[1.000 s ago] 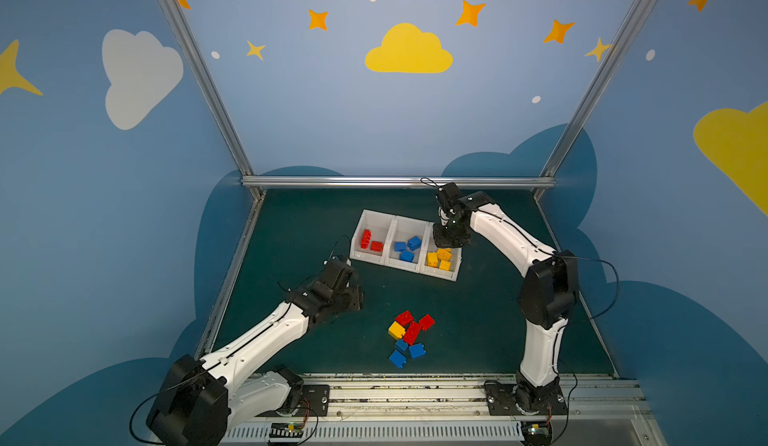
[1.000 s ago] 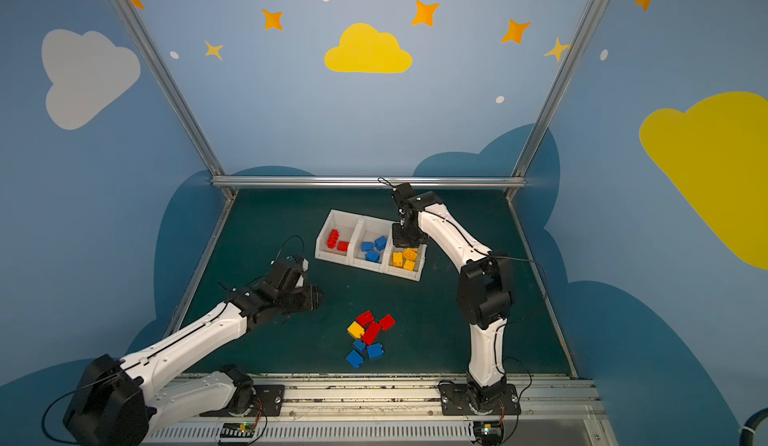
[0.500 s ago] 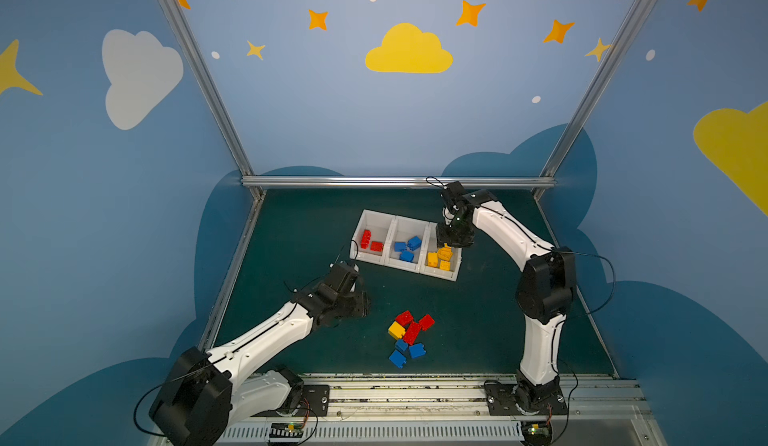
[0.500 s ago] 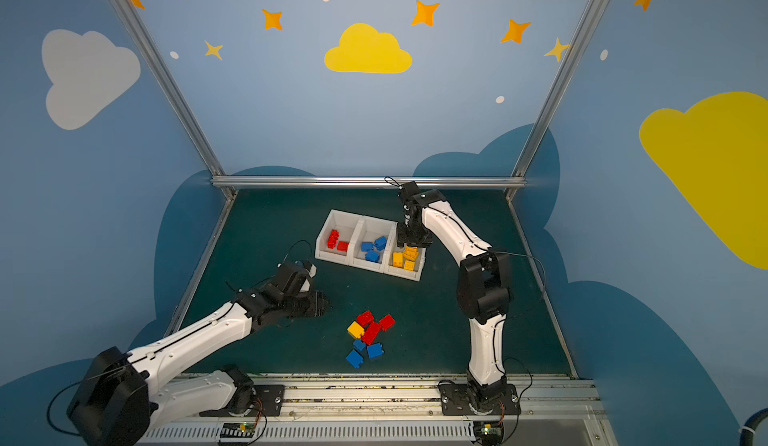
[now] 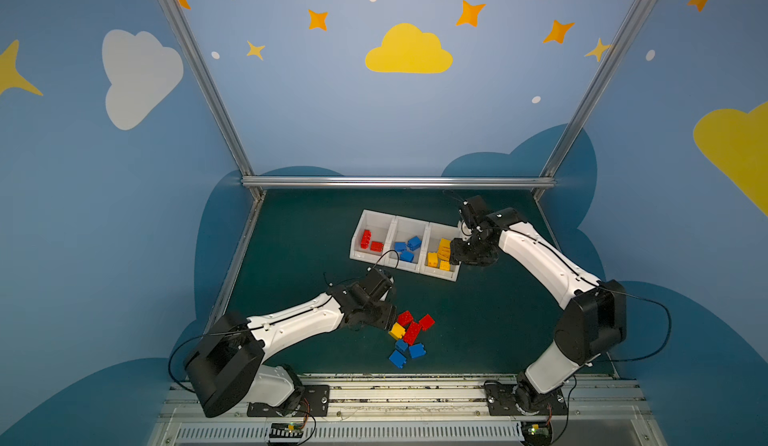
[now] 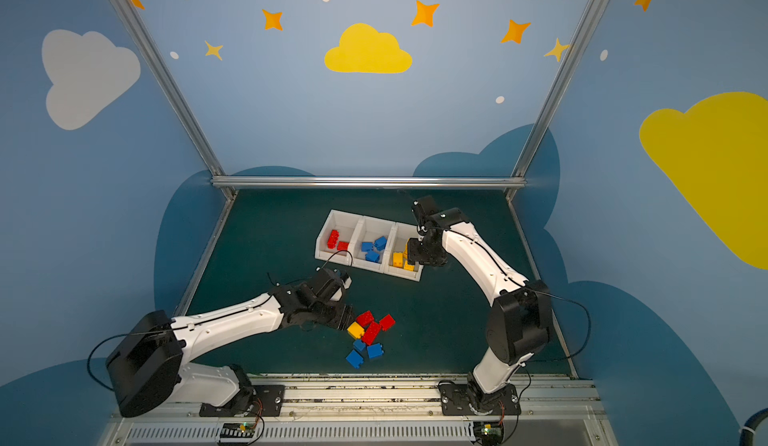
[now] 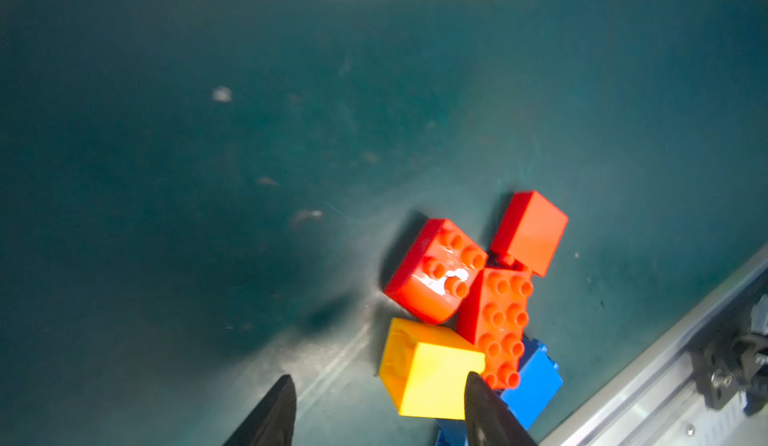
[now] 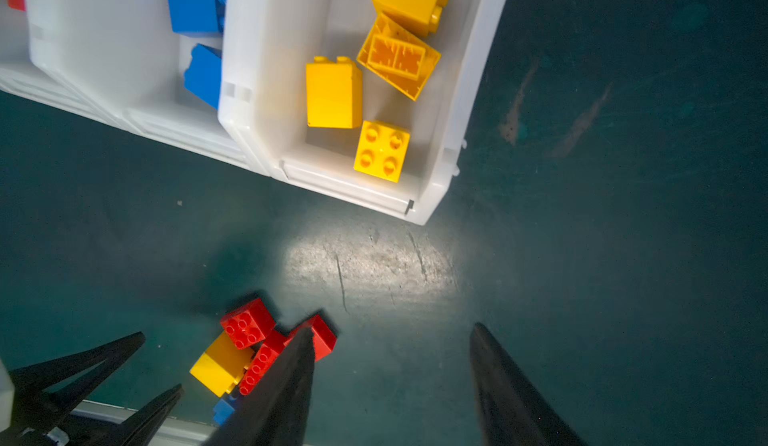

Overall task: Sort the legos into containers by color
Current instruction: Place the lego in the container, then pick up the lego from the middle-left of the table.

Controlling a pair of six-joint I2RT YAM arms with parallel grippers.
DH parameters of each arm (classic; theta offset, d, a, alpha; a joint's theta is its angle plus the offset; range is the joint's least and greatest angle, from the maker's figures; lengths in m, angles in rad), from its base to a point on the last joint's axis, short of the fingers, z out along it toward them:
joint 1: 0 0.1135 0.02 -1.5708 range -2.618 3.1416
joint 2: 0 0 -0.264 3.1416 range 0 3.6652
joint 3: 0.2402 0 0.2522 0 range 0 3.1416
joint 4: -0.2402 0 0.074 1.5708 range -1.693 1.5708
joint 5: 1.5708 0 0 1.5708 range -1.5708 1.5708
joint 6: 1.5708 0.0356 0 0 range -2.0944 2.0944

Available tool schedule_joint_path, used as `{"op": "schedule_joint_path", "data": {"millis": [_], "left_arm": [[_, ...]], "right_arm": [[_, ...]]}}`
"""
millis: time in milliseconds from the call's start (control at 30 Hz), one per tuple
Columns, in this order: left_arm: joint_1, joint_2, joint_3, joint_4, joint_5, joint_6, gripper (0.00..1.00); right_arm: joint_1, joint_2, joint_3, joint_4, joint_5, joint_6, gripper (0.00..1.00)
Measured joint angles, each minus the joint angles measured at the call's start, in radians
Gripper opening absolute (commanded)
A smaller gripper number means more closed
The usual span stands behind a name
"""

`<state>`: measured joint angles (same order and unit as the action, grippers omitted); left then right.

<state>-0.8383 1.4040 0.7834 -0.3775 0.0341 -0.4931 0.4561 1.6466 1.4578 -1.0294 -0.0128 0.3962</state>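
Next, I pull my right gripper back before my left gripper brings the yellow lego [image 5: 397, 330] into the yellow container, because my right gripper hangs at the yellow container's edge [image 5: 457, 274].
Three white containers stand in a row at mid-table: one with red legos [image 5: 370, 240], one with blue legos [image 5: 408, 245], one with yellow legos [image 5: 439, 253]. Loose legos lie in a pile on the green mat: red ones [image 5: 411, 331], a yellow one [image 5: 397, 330] and blue ones [image 5: 417, 350]. My left gripper [image 7: 378, 381] is open low at the pile's left side, and the yellow lego [image 7: 432, 373] lies just beyond its tips, below the fingers. My right gripper [image 8: 392, 329] hangs open and empty by the yellow container's [image 8: 266, 48] right edge.
A metal rail [image 5: 395, 385] runs along the table's near edge, just in front of the pile. Metal frame posts and blue walls close in the back and sides. Bare mat [image 5: 490, 319] lies between the pile and the right arm.
My left arm has swung right and nearer, up to the pile, and its jaws have widened. My right gripper has opened and drawn slightly nearer along the yellow container.
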Motion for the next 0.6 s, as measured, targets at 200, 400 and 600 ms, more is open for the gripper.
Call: {"op": "schedule_joint_path", "data": {"millis": [200, 400, 600], "left_arm": [[-0.056, 0.063, 0.05, -0.025, -0.014, 0.03, 0.66], [-0.084, 0.103, 0.058, -0.037, -0.021, 0.042, 0.66], [-0.109, 0.135, 0.087, -0.05, -0.032, 0.049, 0.66]], "right_arm": [[-0.003, -0.039, -0.061, 0.013, -0.009, 0.027, 0.6], [-0.003, -0.043, -0.09, 0.032, -0.021, 0.045, 0.61], [-0.003, -0.051, -0.104, 0.039, -0.029, 0.053, 0.61]]}}
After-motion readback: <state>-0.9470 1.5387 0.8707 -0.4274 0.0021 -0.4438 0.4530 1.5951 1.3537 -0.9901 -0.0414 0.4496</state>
